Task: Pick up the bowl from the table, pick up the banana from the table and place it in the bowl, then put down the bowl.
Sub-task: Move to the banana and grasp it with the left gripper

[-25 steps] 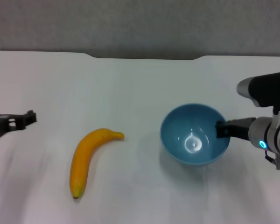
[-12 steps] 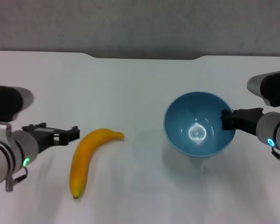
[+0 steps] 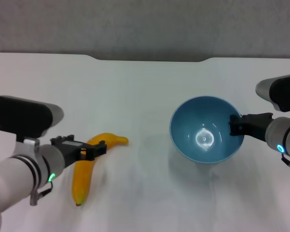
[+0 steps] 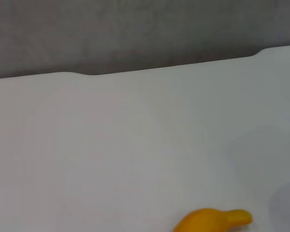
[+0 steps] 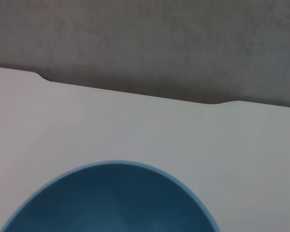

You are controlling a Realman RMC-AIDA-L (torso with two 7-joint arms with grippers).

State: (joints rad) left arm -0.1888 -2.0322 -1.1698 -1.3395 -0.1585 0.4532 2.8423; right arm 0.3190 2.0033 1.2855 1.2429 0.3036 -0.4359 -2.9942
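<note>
I keep moving my left gripper down, since the open fingers are across the banana's middle, until they are on both sides of its body, and then close them.
The light-blue bowl hangs a little above the white table, with its shadow below it. My right gripper is shut on its right rim. The bowl's inside also fills the lower part of the right wrist view. The orange-yellow banana lies on the table at the front left, its stem end pointing right. My left gripper is open and sits over the banana's middle, hiding part of it. The banana's stem end shows in the left wrist view.
The table's far edge has a shallow notch with a grey wall behind it. Bare tabletop lies between the banana and the bowl.
My left arm has moved right from the table's left edge until its gripper is over the banana. My right gripper has lifted the bowl slightly and now holds it still.
</note>
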